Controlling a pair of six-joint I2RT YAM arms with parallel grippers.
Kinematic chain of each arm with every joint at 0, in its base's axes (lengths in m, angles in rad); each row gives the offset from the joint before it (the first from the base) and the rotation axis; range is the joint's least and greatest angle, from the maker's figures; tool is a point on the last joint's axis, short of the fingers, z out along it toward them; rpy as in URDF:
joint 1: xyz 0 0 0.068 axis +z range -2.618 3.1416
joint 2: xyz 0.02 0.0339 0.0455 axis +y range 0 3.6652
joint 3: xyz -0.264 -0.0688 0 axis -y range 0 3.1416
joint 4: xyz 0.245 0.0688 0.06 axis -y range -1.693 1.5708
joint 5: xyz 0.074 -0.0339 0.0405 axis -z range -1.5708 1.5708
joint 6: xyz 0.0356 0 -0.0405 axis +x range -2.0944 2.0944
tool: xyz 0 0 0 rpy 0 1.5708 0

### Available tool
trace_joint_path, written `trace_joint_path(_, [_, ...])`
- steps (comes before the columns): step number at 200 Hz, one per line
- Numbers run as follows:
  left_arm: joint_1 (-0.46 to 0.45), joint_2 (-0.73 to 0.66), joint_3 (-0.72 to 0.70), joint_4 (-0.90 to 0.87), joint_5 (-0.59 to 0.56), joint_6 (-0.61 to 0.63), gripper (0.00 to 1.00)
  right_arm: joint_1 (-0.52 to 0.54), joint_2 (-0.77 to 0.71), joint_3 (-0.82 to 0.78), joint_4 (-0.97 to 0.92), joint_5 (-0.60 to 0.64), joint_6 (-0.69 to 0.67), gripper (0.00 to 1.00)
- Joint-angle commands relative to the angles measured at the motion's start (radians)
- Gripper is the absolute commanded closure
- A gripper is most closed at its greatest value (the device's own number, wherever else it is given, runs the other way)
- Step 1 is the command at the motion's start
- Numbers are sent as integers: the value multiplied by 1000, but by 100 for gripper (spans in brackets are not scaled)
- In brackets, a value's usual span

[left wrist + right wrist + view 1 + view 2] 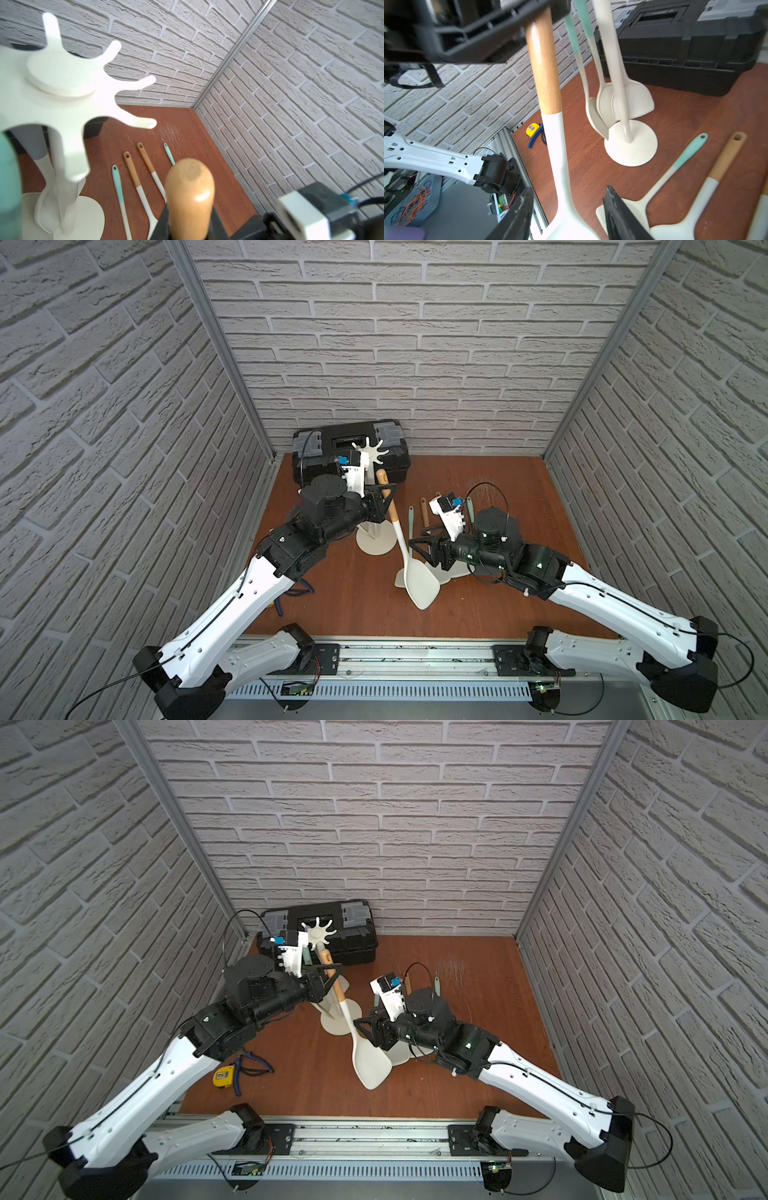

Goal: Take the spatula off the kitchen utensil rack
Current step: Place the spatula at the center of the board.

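Observation:
The free space (525, 494) past the utensils is a long way from my left gripper, so next my right gripper grabs the spatula by its white neck (402, 544) and puts it down there.
The spatula (420, 578) has a wooden handle (190, 191) and a cream-white blade (370, 1060), and it hangs tilted above the table. My left gripper (384, 491) (190, 218) is shut on the wooden handle near its top. The handle's end stands apart from the prongs of the kitchen utensil rack (371, 450), a cream stand with a star crown (60, 87) and a round base (631, 143). My right gripper (569, 197) (419, 545) is open, its fingers on either side of the spatula's white neck (556, 155) without touching it.
A black toolbox (349, 452) stands behind the rack at the back wall. Teal-handled utensils (583, 41) hang on the rack. Several utensils (135, 187) lie on the table under my right arm. A yellow tape measure (222, 1077) and blue pliers (249, 1065) lie front left.

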Motion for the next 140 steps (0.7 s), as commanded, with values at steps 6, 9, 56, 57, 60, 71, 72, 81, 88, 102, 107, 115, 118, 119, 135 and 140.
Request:
trace_joint_path(6, [7,6,-19,80,93,-16,100,3,76,53,46,-121,1,47])
trace_joint_path(9, [8,6,-19,82,96,-17,100,3,84,59,46,-127,1,47])
trace_joint_path(56, [8,3,-31,80,109,-24,100,3,143,101,47,-106,2,91])
trace_joint_path(57, [7,2,-31,79,108,-23,100,4,142,100,46,-103,3,93])
trace_joint_path(60, [9,0,-31,75,105,-22,100,3,140,99,42,-90,2,96])
trace_joint_path(71, [10,-9,-31,57,88,-12,100,3,129,94,22,-35,0,97])
trace_joint_path(72, [10,-10,-30,55,87,-10,100,3,127,93,20,-30,0,97])
trace_joint_path(81, [11,-16,-27,33,68,0,100,3,114,92,-8,18,-8,97])
trace_joint_path(88, [11,-21,-25,15,55,7,100,2,105,94,-29,50,-14,97])
trace_joint_path(102, [12,-29,-16,-18,36,27,75,3,85,100,-69,108,-37,97])
trace_joint_path(107, [12,-32,-13,-29,29,34,65,2,77,104,-87,124,-53,98])
trace_joint_path(115, [14,-36,-8,-46,17,44,54,0,68,124,-137,152,-96,97])
trace_joint_path(118, [14,-37,-6,-52,13,49,51,-3,65,136,-163,165,-113,97])
trace_joint_path(119, [14,-38,-5,-53,12,52,50,-4,66,139,-170,169,-118,97])
trace_joint_path(135, [15,-51,0,-82,-15,72,42,-24,78,229,-341,257,-222,97])
trace_joint_path(140, [16,-55,1,-90,-24,77,42,-37,86,263,-399,290,-248,97])
